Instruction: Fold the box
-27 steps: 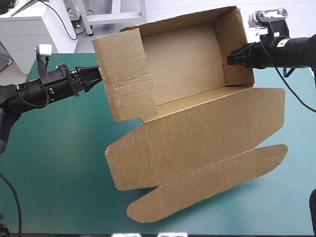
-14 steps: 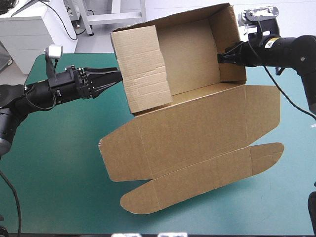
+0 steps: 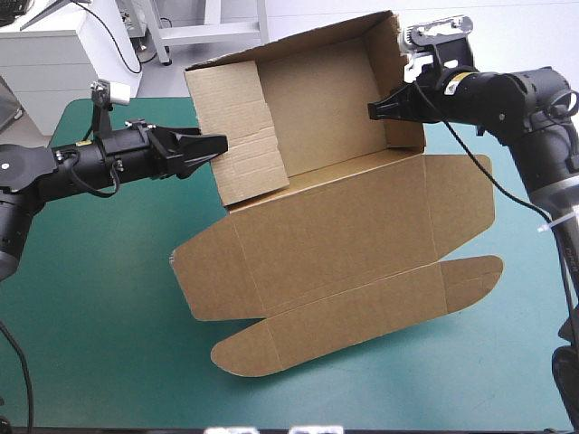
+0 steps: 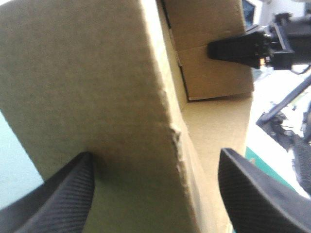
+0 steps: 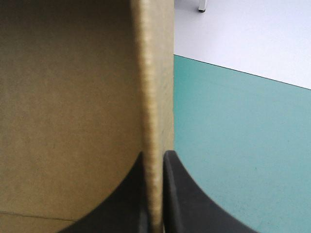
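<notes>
The lid (image 3: 333, 240) is hanging from the brown box's front crease (image 3: 327, 184), so it will swing back toward my base and lie flat when I bring the box down.
The brown box (image 3: 321, 99) is tilted up off the table as an open tray with its walls raised. Its flat lid (image 3: 344, 235) hangs down toward the front. My left gripper (image 3: 217, 146) is open at the left wall (image 3: 237, 127). In the left wrist view the black fingers (image 4: 63, 199) stand wide apart, astride that wall's edge (image 4: 167, 121). My right gripper (image 3: 373, 110) is shut on the right wall (image 3: 398, 77). Its fingers (image 5: 180, 194) pinch the board's edge (image 5: 155, 97). It also shows beyond the tray as the right gripper (image 4: 233, 48).
The lid's rounded end flaps (image 3: 262, 353) reach down to the teal-green cover (image 3: 99, 298) near the table's front edge. Bare cover lies to the front left and along the right side (image 5: 233, 136) behind the box.
My left gripper has let go of the left wall, and its fingers now stand apart. The right gripper has carried the box leftward, and the whole sheet has shifted with it.
</notes>
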